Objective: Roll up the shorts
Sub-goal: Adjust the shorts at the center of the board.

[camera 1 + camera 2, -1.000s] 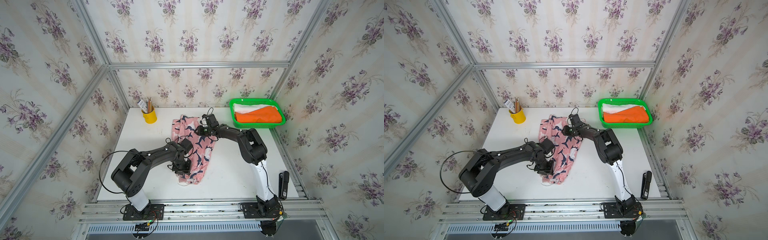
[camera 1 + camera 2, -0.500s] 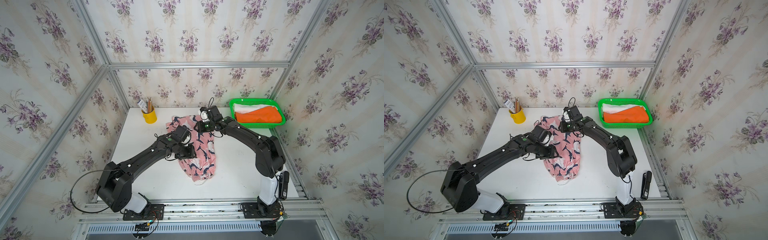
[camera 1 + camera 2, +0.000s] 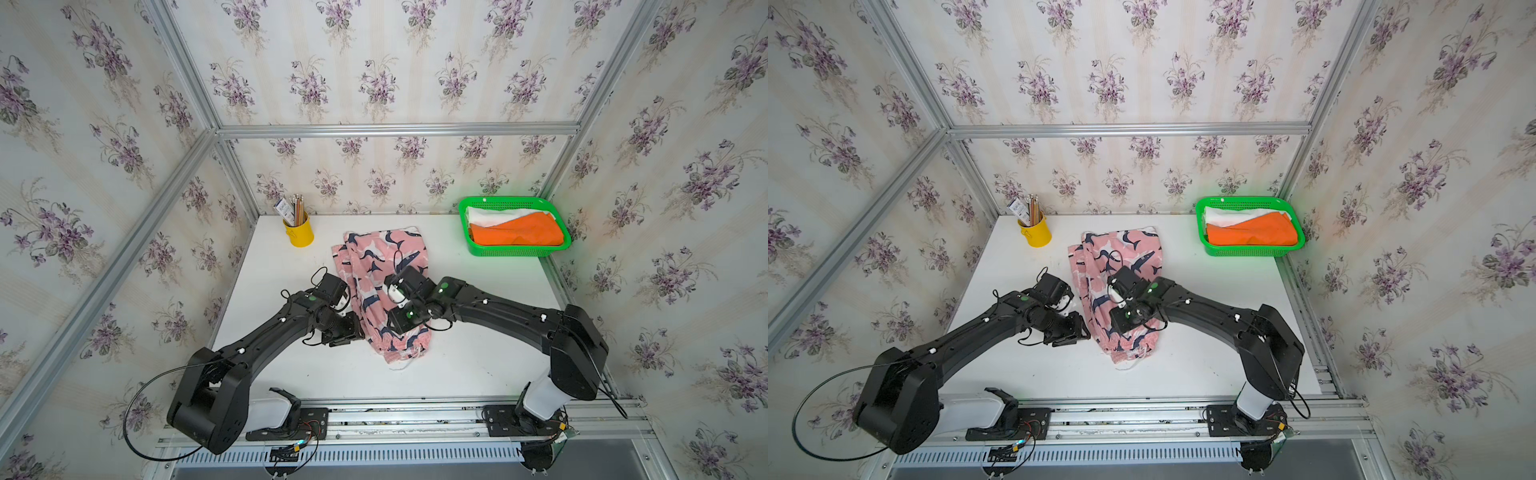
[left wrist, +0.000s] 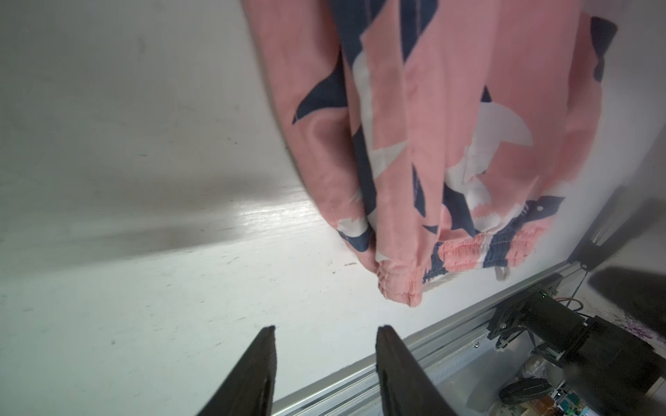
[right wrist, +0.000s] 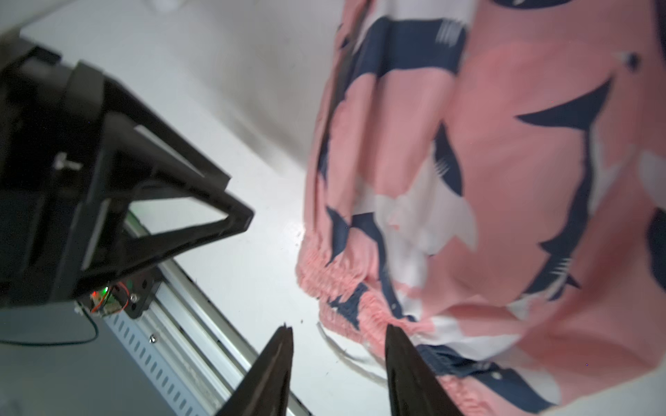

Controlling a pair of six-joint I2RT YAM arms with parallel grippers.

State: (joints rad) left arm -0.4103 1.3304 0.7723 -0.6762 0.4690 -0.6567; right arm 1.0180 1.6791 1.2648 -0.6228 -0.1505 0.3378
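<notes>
Next, I pinch the bunched waistband corner (image 3: 385,352) with my right gripper while my left gripper takes the far hem (image 3: 340,254), because the shorts' layers lie crooked there.
The pink whale-print shorts (image 3: 386,257) (image 3: 1125,253) lie as a long folded strip down the middle of the white table, elastic waistband (image 4: 468,252) at the near end. My left gripper (image 3: 343,334) (image 4: 326,329) hangs open just left of that end, with only bare table between its fingers. Over the strip's right side near the waistband, my right gripper (image 3: 397,328) (image 5: 338,327) is open and grips nothing, one finger over the hem. The orange shorts (image 3: 517,232) and the white shorts (image 3: 494,216) lie in the green basket (image 3: 511,250).
A yellow cup of pencils (image 3: 298,232) stands at the back left of the table (image 3: 478,365). The green basket sits in the back right corner. An aluminium rail (image 4: 450,335) runs along the table's front edge, close to both grippers. A white drawstring (image 3: 401,365) trails from the waistband.
My right gripper has come back from the far part of the pink shorts to the near waistband end. The shorts' near end now lies farther right.
</notes>
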